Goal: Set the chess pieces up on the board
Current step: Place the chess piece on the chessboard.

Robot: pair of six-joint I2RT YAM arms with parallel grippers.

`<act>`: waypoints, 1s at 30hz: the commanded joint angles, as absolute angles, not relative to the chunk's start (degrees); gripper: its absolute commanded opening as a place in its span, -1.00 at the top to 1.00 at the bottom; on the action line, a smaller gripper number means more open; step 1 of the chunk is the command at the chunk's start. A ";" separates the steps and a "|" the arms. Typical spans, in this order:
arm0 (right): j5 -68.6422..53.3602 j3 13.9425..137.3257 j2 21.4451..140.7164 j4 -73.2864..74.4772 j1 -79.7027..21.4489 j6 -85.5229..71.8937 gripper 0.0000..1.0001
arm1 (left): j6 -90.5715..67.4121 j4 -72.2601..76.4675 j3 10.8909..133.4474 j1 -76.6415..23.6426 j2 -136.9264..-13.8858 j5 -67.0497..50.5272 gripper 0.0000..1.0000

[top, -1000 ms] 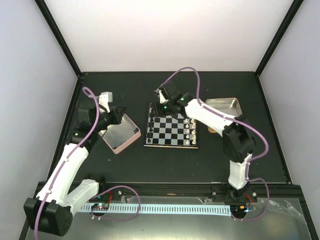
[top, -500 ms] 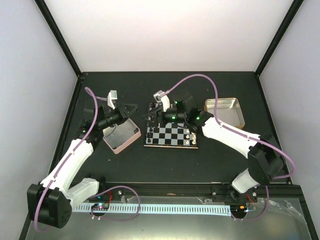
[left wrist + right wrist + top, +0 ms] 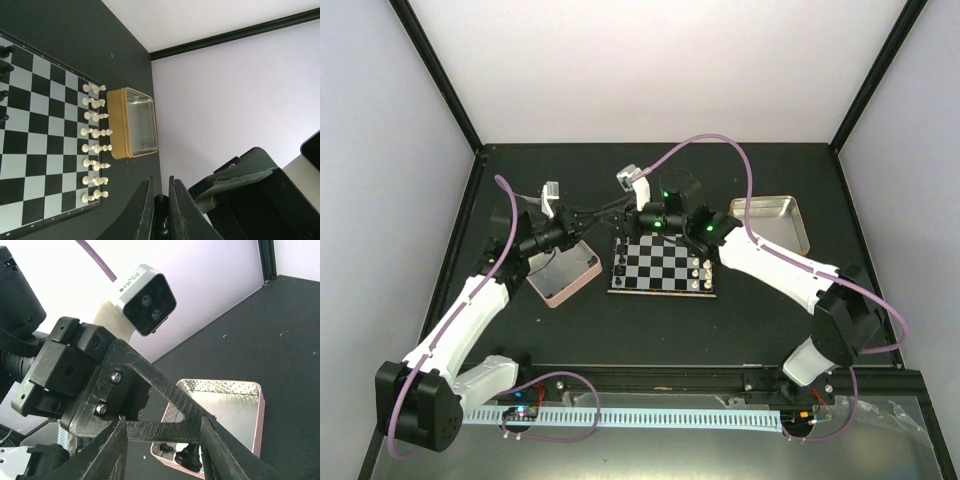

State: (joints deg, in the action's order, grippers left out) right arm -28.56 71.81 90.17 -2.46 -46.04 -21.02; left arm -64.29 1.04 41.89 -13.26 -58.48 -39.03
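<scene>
I should hold the piece's base (image 3: 188, 458) with my right gripper while regripping its top straighter with my left gripper, whose fingers hold the black piece (image 3: 161, 214) crosswise.
The board (image 3: 665, 262) lies mid-table, also in the left wrist view (image 3: 40, 150). Black chess pieces (image 3: 620, 263) stand along its left edge. My left gripper (image 3: 597, 214) is shut on one black piece (image 3: 162, 220), held in the air just off the board's far left corner. That piece's base shows in the right wrist view (image 3: 189, 458). My right gripper (image 3: 617, 212) is open, and in the right wrist view (image 3: 165, 450) its two fingers stand on either side of the left gripper's fingers (image 3: 170, 430). They do not touch the piece.
White pieces (image 3: 700, 265) fill the board's right edge, seen also from the left wrist (image 3: 95, 135). A pink-rimmed tin (image 3: 560, 272) sits left of the board with one small dark piece inside (image 3: 165, 446). A gold-rimmed tin (image 3: 770, 220) sits to the right.
My left gripper rose from over the pink tin and moved right with the black piece. My right gripper swung left off the board to meet it.
</scene>
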 commanded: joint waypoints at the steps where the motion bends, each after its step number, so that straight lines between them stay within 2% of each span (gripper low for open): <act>1: -27.09 74.05 92.29 -0.43 -46.08 -20.22 0.19 | -66.00 3.41 44.23 -13.71 -58.46 -41.68 0.96; 10: -26.09 70.35 90.50 -1.27 -46.09 -19.35 0.07 | -65.99 3.93 44.17 -13.71 -58.32 -41.55 0.96; 14: -27.06 70.57 91.25 -1.00 -46.08 -19.25 0.20 | -66.42 4.64 44.17 -13.73 -58.22 -41.76 0.96; 20: -27.92 70.99 91.84 -1.67 -46.27 -19.49 0.27 | -66.77 5.10 44.16 -13.70 -58.22 -42.39 0.96; 26: -27.55 71.68 92.68 -0.79 -46.38 -19.17 0.43 | -67.39 5.65 44.10 -13.71 -58.16 -42.90 0.96; 30: -26.66 71.63 92.85 -0.53 -46.48 -18.75 0.44 | -67.54 5.76 44.11 -13.71 -58.15 -43.06 0.96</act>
State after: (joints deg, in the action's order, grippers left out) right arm -27.73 71.00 92.23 -0.69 -46.24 -19.75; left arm -66.72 3.33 41.91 -13.26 -58.52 -40.86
